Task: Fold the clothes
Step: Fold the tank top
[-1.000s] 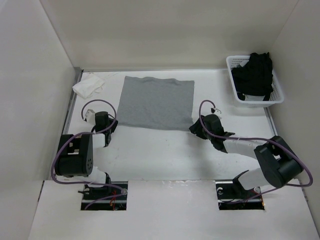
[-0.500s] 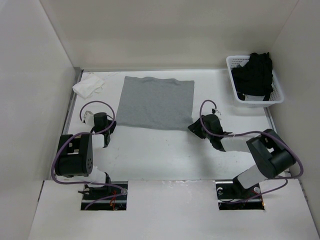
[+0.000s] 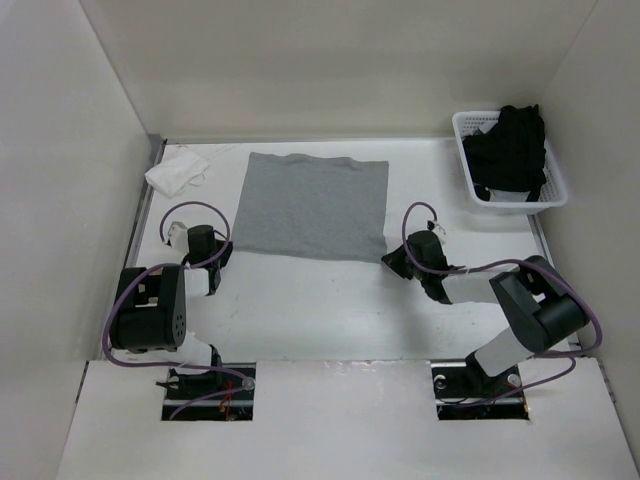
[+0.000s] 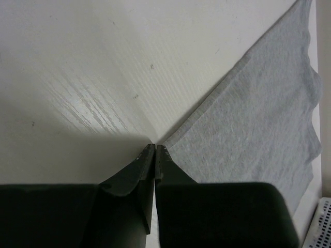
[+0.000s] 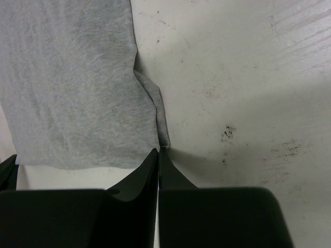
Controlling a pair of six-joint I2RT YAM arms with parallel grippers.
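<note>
The near corners [image 3: 238,245] of the clothes are in my grippers, with the clothes flat behind them. I should carry these corners up toward the back [image 3: 243,178] before I fold the clothes forward.
The clothes [image 3: 312,205] are a light grey knit piece lying flat as a rectangle at the back middle of the table. My left gripper [image 3: 228,252] is low at the near left corner. In the left wrist view its jaws [image 4: 155,146] are shut, with the corner of the clothes [image 4: 258,119] ending right at their tips. My right gripper [image 3: 391,263] is at the near right corner. The right wrist view has its jaws [image 5: 159,150] shut on the corner of the clothes [image 5: 72,88], and a raised ridge of fabric runs up from the tips.
A white basket [image 3: 465,150] at the back right holds a black garment [image 3: 510,150]. A small white cloth [image 3: 178,172] lies crumpled at the back left. White walls close in the table on three sides.
Both grippers have gone from open to shut at the near corners. The right gripper shifted slightly right and nearer; the right corner of the clothes is now bunched at its tips.
</note>
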